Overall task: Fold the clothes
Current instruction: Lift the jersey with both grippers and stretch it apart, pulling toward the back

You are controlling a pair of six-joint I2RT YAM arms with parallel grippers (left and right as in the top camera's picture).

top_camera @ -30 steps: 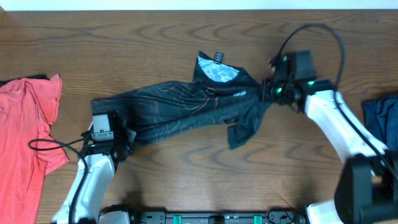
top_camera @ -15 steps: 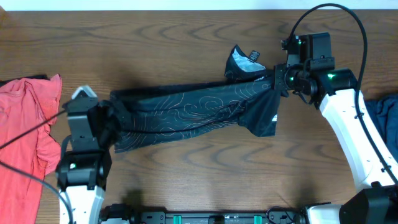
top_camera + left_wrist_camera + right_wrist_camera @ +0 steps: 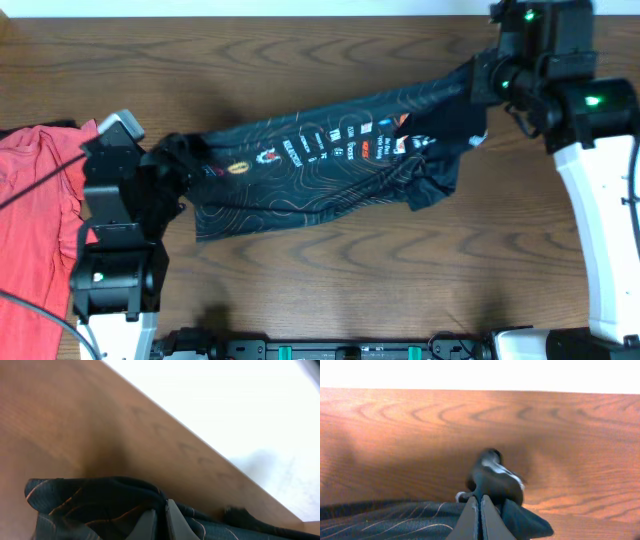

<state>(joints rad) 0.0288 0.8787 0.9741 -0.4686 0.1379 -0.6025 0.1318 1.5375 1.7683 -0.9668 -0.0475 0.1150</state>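
Observation:
The black jersey's held edge (image 3: 335,106) slants toward my left gripper. Next, I bring both ends up level and lay the jersey flat near the table's far edge (image 3: 330,58).
The black jersey (image 3: 330,165) with thin orange contour lines and small white and orange logos hangs stretched between my two grippers above the wooden table (image 3: 300,290). My left gripper (image 3: 172,160) is shut on its left end; the left wrist view shows the fingers (image 3: 172,522) pinching dark cloth (image 3: 95,510). My right gripper (image 3: 478,78) is shut on its right end, raised at the far right; the right wrist view shows the fingers (image 3: 470,517) closed on the fabric (image 3: 385,520). A loose flap hangs down near the right end.
A red garment (image 3: 35,200) lies on the table at the left edge, beside my left arm. The table's far edge (image 3: 300,14) runs along the top.
Both grippers have risen and moved apart. The jersey went from bunched on the table to stretched out, turning so its logo side faces up. The right gripper moved up and right.

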